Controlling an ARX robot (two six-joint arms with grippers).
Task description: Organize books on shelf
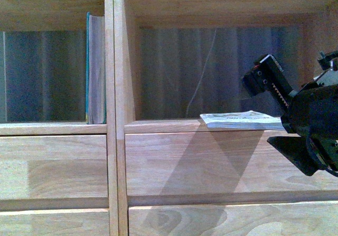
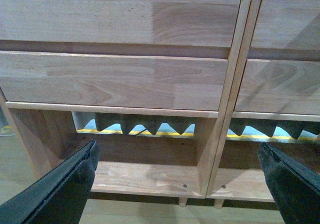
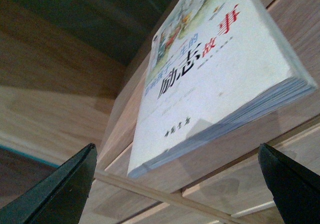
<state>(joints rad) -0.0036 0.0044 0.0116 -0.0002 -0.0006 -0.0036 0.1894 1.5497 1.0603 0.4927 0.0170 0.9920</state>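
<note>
The white softcover (image 1: 240, 120) will spread out past the pinch when I lift it with my right gripper, because layered page edges (image 3: 225, 124) show under its thin cover.
The light-wood shelf (image 1: 116, 88) fills the front view. The teal book (image 1: 95, 69) stands upright at the right end of the left compartment, against the divider. The white softcover (image 1: 243, 120) lies flat on the floor of the right compartment, near its front edge. My right gripper (image 1: 296, 125) is open just right of it, a little apart. In the right wrist view the white book (image 3: 210, 73) shows dark and red characters and small pictures, lying beyond the open gripper (image 3: 177, 184), its fingers (image 3: 60, 189) apart from it. My left gripper (image 2: 180, 184) is open and empty before the shelf's bottom compartments (image 2: 145, 176).
Drawer fronts (image 1: 211, 162) sit below the compartments. A vertical divider (image 1: 117, 62) separates the two compartments. A thin cord (image 1: 203, 72) hangs behind the right compartment. In the left wrist view, drawer fronts (image 2: 115, 78), peg legs (image 2: 183, 202) and the floor show.
</note>
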